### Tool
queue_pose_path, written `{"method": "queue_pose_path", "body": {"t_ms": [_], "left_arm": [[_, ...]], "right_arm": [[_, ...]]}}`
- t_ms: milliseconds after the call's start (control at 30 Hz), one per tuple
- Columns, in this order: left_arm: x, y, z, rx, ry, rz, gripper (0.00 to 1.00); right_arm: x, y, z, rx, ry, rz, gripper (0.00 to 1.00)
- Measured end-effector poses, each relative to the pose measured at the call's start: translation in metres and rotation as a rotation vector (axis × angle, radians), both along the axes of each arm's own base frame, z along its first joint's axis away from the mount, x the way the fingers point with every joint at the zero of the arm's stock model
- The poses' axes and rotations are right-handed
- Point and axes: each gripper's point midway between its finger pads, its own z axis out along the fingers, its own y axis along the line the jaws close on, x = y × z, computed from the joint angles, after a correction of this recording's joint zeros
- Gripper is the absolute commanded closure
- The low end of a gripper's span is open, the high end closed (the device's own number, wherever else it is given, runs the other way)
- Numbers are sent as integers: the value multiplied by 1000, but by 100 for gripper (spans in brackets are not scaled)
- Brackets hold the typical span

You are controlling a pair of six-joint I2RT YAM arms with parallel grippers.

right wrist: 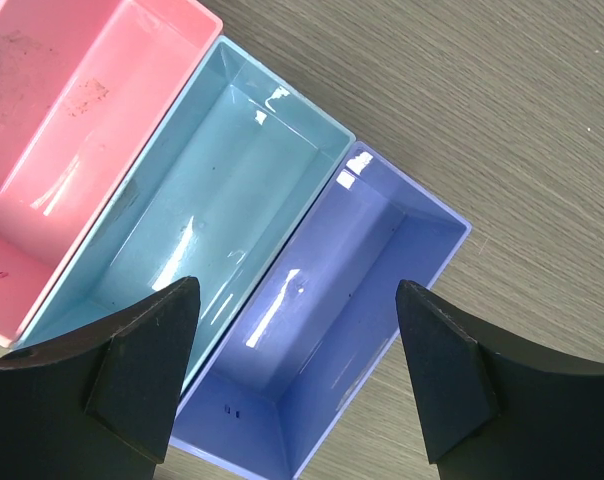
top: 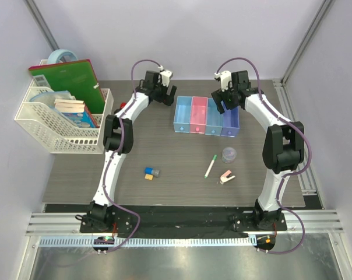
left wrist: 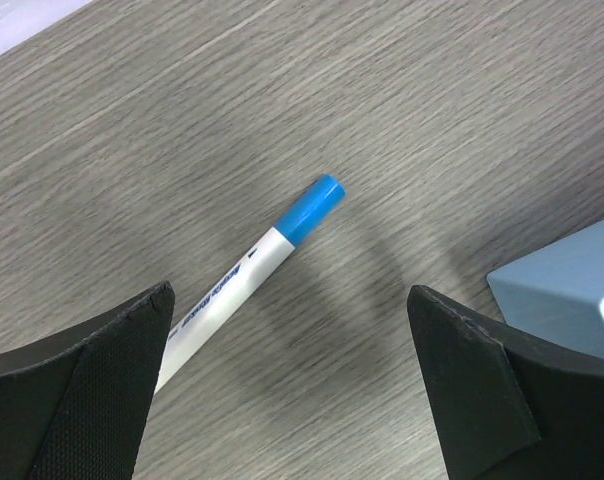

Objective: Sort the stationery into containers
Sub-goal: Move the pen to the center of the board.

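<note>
The white pen lies at a slant across the left gripper's opening with its body [left wrist: 176,356] under a finger, so the robot should first bring the pen's near end between the fingers, which will then push the pen round into line with them as they close on its white body [left wrist: 227,296].
My left gripper [top: 166,95] is open and empty, low over the table left of the bins. In the left wrist view [left wrist: 290,300] a white pen with a blue tip [left wrist: 252,262] lies on the wood, its body running under the left finger [left wrist: 102,380]. My right gripper [top: 225,104] is open and empty above the purple-blue bin [top: 231,121], seen empty in the right wrist view [right wrist: 352,300]. The row also has a light blue bin [top: 182,115], a pink bin [top: 198,115] and a second light blue bin [top: 213,122]. The green-capped pen [top: 210,166], grey tub [top: 229,154], pink-white clip [top: 226,177] and blocks [top: 151,173] lie on the near table.
A white mesh basket [top: 65,125] with a green book [top: 68,79], notebooks and a tape roll [top: 62,56] stands at the far left. A small red item [top: 123,106] sits beside the left arm. A bin corner [left wrist: 572,290] shows at the right of the left wrist view.
</note>
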Motion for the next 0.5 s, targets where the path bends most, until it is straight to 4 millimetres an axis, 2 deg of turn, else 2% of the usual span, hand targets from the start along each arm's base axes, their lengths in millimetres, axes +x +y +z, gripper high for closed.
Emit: {"method": "queue_pose_path", "body": {"t_ms": [267,500], "left_arm": [[2,-1,9,-48,17,-8,0],[-2,5,4,-74,70,28,2]], "right_arm": [[0,-1,2,-4,-5,-7,16],[-1,-3,2,-8,-1,-13,16]]}}
